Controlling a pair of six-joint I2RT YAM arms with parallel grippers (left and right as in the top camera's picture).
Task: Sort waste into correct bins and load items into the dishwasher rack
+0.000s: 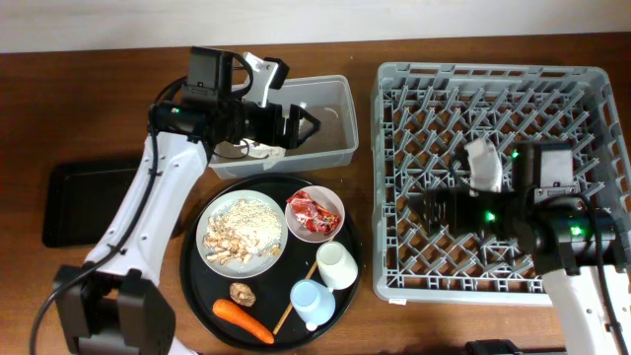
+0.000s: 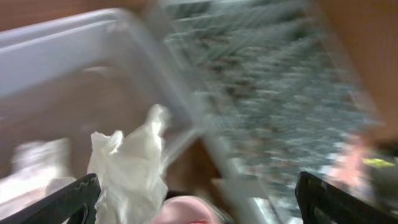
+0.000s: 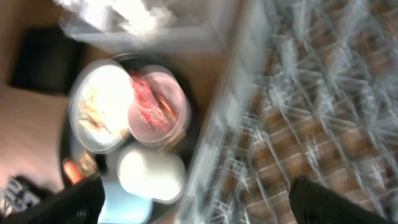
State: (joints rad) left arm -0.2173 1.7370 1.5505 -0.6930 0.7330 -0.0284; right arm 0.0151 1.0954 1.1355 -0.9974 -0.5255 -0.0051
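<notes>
Next, my right gripper comes over and pulls the tissue's loose end (image 2: 155, 119), because the crumpled white tissue (image 2: 132, 180) is sticking to a finger of my open left gripper.
My left gripper (image 1: 308, 125) hangs open over the clear tub (image 1: 330, 148). In the blurred left wrist view, a crumpled white tissue (image 2: 129, 169) is beside the left finger of the open jaws (image 2: 208, 202), with the tub (image 2: 68, 43) behind; I cannot tell if it touches. White tissue (image 1: 251, 150) lies in the tub. My right gripper (image 1: 421, 209) is open and empty over the grey rack (image 1: 493, 89), also in the right wrist view (image 3: 208, 202). The plate with beige scraps (image 1: 242, 237), the bowl with red wrappers (image 1: 314, 212), white cup (image 1: 335, 264), blue cup (image 1: 314, 301), chopstick (image 1: 292, 301), carrot (image 1: 244, 320) and brown lump (image 1: 242, 292) sit on the round tray.
The round black tray (image 1: 197, 281) lies at the front centre. The shallow black tray (image 1: 84, 197) lies at the left, partly under my left arm. The rack (image 3: 298, 93) fills the right side of the table. The fork is not in view.
</notes>
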